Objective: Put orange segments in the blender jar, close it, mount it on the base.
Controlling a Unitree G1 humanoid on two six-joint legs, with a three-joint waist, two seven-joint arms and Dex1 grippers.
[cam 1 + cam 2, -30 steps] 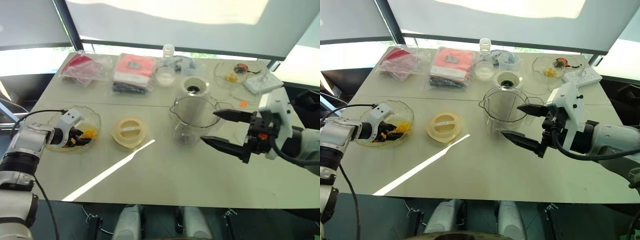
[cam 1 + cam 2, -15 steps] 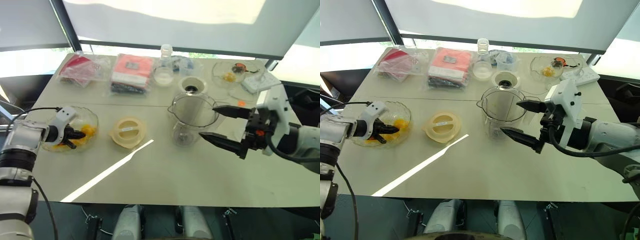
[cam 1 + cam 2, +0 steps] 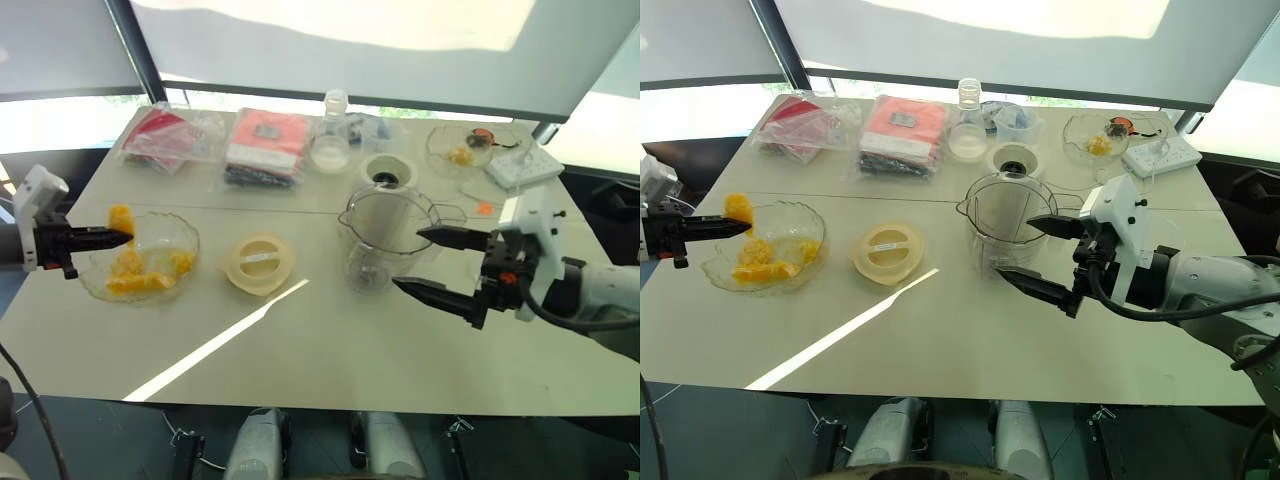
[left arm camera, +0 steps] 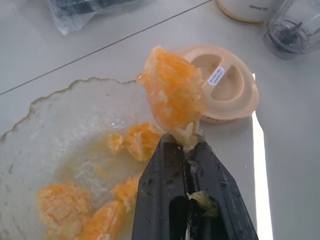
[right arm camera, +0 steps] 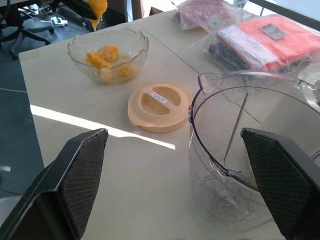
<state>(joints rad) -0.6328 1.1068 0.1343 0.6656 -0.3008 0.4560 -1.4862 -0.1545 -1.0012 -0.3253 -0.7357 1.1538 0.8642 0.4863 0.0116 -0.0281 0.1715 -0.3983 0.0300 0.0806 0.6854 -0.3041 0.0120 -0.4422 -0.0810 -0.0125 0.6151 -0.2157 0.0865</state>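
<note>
My fingers grip the orange segment [image 3: 121,218] by one end and the blender jar is open, so my left gripper should keep going until it is over the jar's opening [image 3: 389,222] and let go there.
My left gripper [image 3: 113,236] is shut on one orange segment [image 4: 172,92] and holds it in the air above the left rim of a clear glass bowl [image 3: 190,240]. Several more orange segments [image 3: 135,278] lie in that bowl. The blender jar [image 3: 385,235] stands upright without a lid at the table's middle. My right gripper [image 3: 408,259] hangs open just right of it, its fingers pointing at the jar's side without touching it. The white base [image 3: 388,172] sits right behind the jar.
A cream round lid [image 3: 258,262] lies between bowl and jar. Plastic packets [image 3: 265,145] and a small bottle [image 3: 331,140] line the far edge. A second glass bowl [image 3: 465,148] with scraps and a white power strip [image 3: 523,165] are at the back right.
My left gripper shut on a segment inside the bowl, then rose up and to the left with it, clear of the bowl. The right gripper stayed by the jar.
</note>
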